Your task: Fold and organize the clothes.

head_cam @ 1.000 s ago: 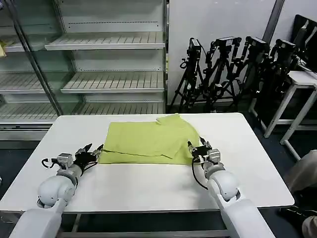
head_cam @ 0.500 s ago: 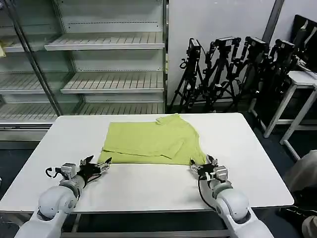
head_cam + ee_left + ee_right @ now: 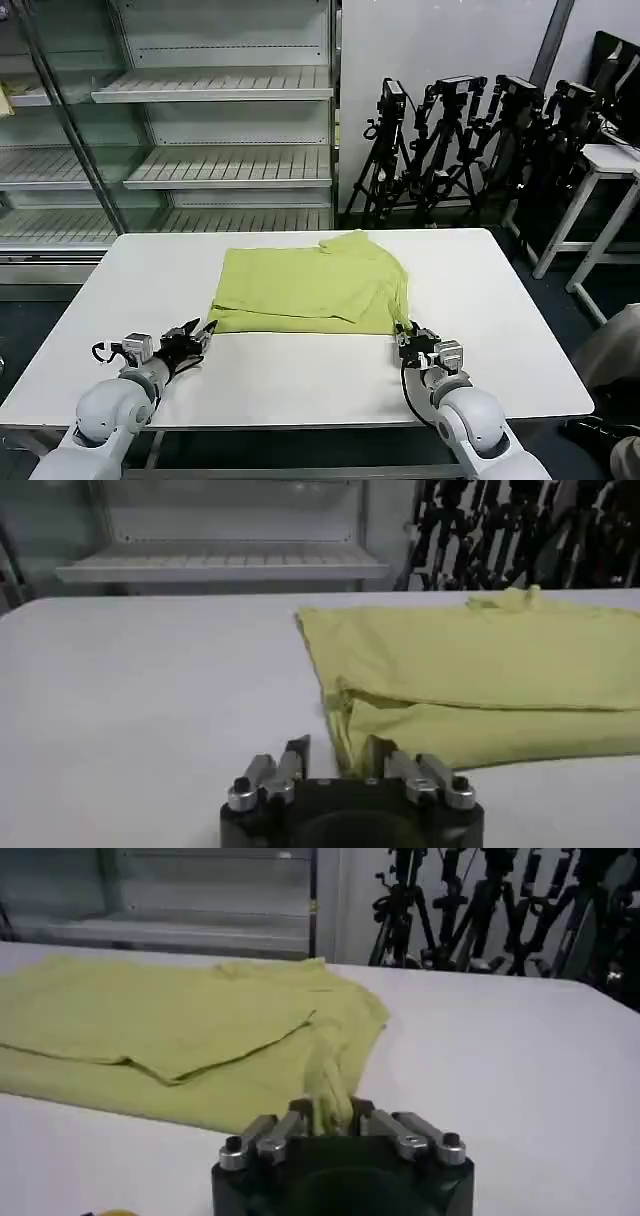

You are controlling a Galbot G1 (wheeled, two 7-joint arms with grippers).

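I expect a hidden print underneath when I fold the shirt (image 3: 290, 278) over, because it is lying plain side up with its flaps folded inward (image 3: 345, 314).
The clothes are one lime-green T-shirt (image 3: 310, 288), lying folded and plain side up in the middle of the white table (image 3: 300, 385). My right gripper (image 3: 406, 336) sits at the shirt's near right corner, shut on a bunched strip of the cloth (image 3: 328, 1083) that fills the gap between its fingers (image 3: 330, 1110). My left gripper (image 3: 200, 333) is at the near left corner. It is open, and the folded corner (image 3: 350, 730) lies between its fingers (image 3: 338, 752), touching one finger and apart from the other.
Bare white tabletop runs along the near edge and on both sides of the shirt. Metal shelving (image 3: 220, 165) stands behind the table. Black camera tripods (image 3: 470, 140) crowd the back right, and a small white table (image 3: 610, 160) stands far right.
Both grippers drew back toward the table's near edge. The shirt's near hem stayed almost where it was, but its right corner was pulled out into a bunched strip.
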